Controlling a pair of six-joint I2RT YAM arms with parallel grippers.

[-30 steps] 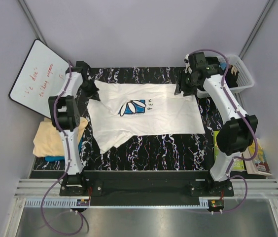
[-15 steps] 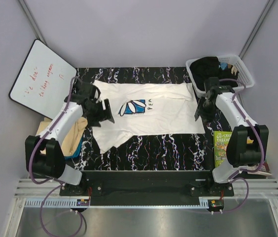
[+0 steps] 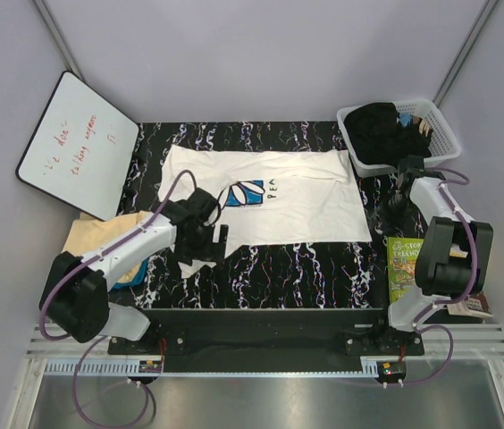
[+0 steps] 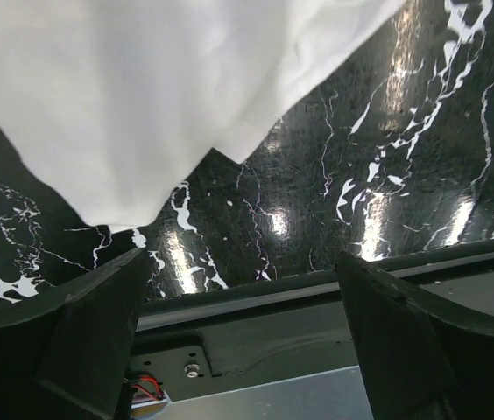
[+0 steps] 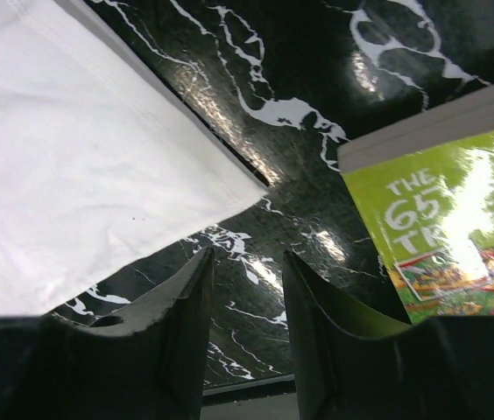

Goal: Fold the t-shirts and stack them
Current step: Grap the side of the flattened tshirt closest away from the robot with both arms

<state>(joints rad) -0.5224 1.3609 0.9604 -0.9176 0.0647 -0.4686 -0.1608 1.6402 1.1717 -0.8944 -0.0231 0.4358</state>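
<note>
My gripper will fold the white t-shirt point(image 3: 310, 210) over most of the daisy print point(image 3: 244, 193) when it carries the t-shirt's limp near edge inward, because the print lies around the middle of the t-shirt, where that edge will land.
A large white t-shirt point(image 3: 274, 201) with a blue daisy print point(image 3: 241, 193) lies spread flat on the black marble table point(image 3: 306, 264). My left gripper point(image 3: 209, 246) hovers over the shirt's near left corner; its fingers point(image 4: 89, 332) stand wide open and empty, with the white t-shirt point(image 4: 142, 87) just beyond them. My right gripper point(image 3: 384, 214) hangs beside the shirt's near right corner point(image 5: 72, 175), its jaws partly open with only bare table between them. A pale peach t-shirt point(image 3: 87, 246) lies on a teal-blue one point(image 3: 136, 268) at the left edge.
A whiteboard point(image 3: 78, 143) leans at the far left. A white basket point(image 3: 440, 134) of dark clothes stands at the far right corner. A green book point(image 3: 406, 268) lies at the table's right edge, close to my right gripper, and appears as the green book point(image 5: 457, 227).
My left gripper opened, let go of the shirt's far left edge and moved to its near left corner. The right arm swung from the far right corner to the near right; its jaws narrowed.
</note>
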